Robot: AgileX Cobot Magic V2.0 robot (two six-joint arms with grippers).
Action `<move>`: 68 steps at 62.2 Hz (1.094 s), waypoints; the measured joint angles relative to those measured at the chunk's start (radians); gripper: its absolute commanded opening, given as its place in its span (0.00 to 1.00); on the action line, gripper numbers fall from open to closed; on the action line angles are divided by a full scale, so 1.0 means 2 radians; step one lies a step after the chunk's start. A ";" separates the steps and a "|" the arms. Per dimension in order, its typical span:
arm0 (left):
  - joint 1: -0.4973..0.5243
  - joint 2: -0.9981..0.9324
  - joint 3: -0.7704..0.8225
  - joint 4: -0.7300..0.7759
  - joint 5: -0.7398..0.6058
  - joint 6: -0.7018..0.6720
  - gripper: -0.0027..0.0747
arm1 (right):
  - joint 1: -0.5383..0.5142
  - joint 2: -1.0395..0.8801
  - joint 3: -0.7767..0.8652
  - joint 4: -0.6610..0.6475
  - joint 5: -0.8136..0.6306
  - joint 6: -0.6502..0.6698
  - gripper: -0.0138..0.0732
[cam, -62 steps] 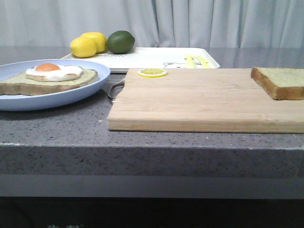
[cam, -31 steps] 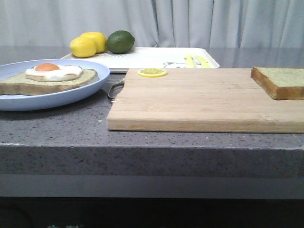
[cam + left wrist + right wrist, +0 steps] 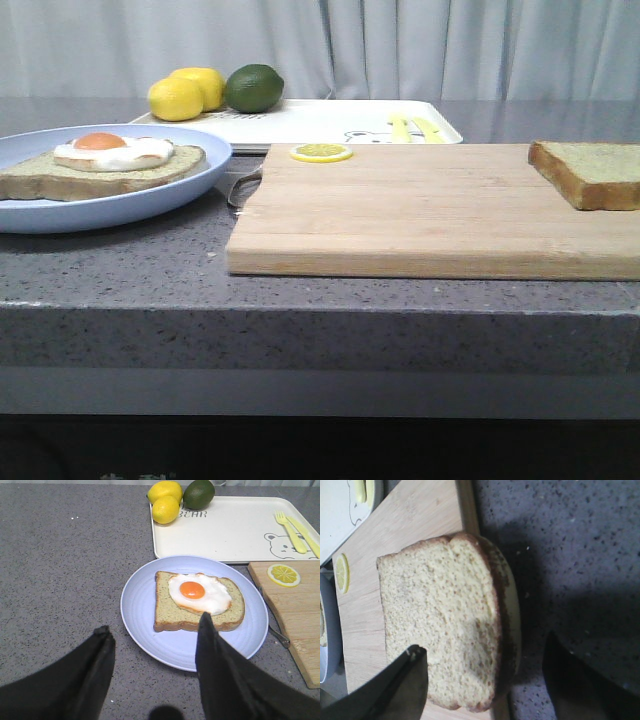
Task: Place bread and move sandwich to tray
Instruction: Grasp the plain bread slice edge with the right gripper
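My right gripper should pick up the bread [image 3: 595, 172] and put it on top of the fried egg [image 3: 113, 153], because the bread is on the cutting board, far from my left gripper.
The bread [image 3: 590, 172] lies on the far right of the wooden cutting board [image 3: 420, 215]. In the right wrist view my right gripper [image 3: 484, 645] is open just above the bread [image 3: 440, 625], one finger over its crumb and one past its crust over the counter. The pale blue plate [image 3: 120, 205] at the left holds one slice [image 3: 100, 172] topped by a fried egg [image 3: 112, 150]. My left gripper [image 3: 154, 623] is open and empty above the plate's [image 3: 145, 620] near rim. The white tray [image 3: 320, 122] lies behind. Neither gripper shows in the front view.
Two lemons [image 3: 185, 95] and an avocado [image 3: 253, 87] sit on the tray's left end, with yellow cutlery [image 3: 410, 127] on its right end. A lemon slice [image 3: 321, 152] lies on the board's back left corner. A metal handle [image 3: 240, 185] sticks out between plate and board.
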 measured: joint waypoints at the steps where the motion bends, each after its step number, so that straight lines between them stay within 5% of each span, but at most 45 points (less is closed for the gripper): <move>1: 0.000 0.000 0.000 0.000 0.000 0.000 0.51 | 0.001 0.002 0.000 0.001 0.000 -0.001 0.74; 33: 0.000 0.000 0.000 0.001 0.001 0.000 0.51 | 0.006 0.057 -0.016 0.054 0.003 -0.035 0.74; 68: 0.000 0.000 0.000 0.004 0.001 0.000 0.51 | 0.027 0.059 -0.017 0.034 -0.001 -0.037 0.47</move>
